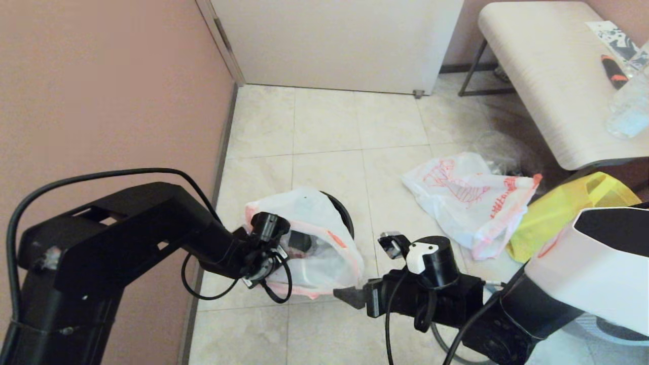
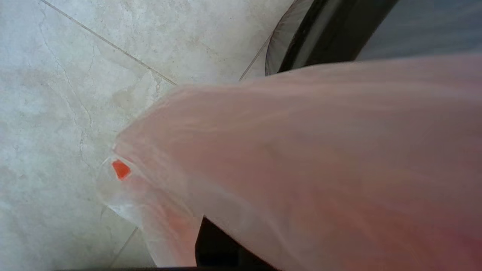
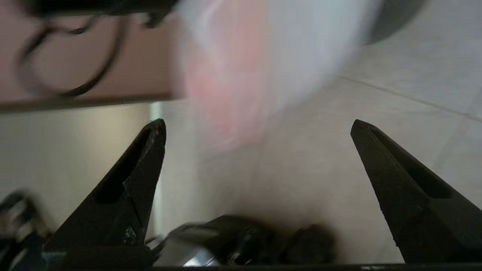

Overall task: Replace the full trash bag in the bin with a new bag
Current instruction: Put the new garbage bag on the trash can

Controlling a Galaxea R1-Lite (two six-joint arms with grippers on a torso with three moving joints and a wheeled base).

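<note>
My gripper is going to pull the bag by its pinkish edge (image 1: 351, 260), which will open out wide and fold over the bin's rim, because the bag's opening (image 1: 316, 255) hangs loosely open over the bin.
The full trash bag (image 1: 314, 253), thin white see-through plastic with pinkish edges, hangs bulging over the near side of the bin (image 1: 347, 215), a small black wastebasket. Dark and pale shapes show through it. My left gripper (image 1: 276, 253) is shut on the bag's near left edge; in the left wrist view the bag (image 2: 308, 158) covers the jaws and the bin's rim (image 2: 301, 41) lies beyond it. My right gripper (image 1: 352, 295) hovers open just right of the bag's lower edge, nothing between its fingers (image 3: 143, 177). The new bag (image 1: 466, 200), with red-orange print, lies on the floor further right.
A yellow plastic bag (image 1: 568, 208) lies beside the new bag. A pale bench (image 1: 547, 76) at the far right carries a clear bottle (image 1: 631, 106). A pink wall (image 1: 101, 86) runs along the left, a white door (image 1: 334, 40) stands behind. Tiled floor (image 1: 324, 126) lies beyond the bin.
</note>
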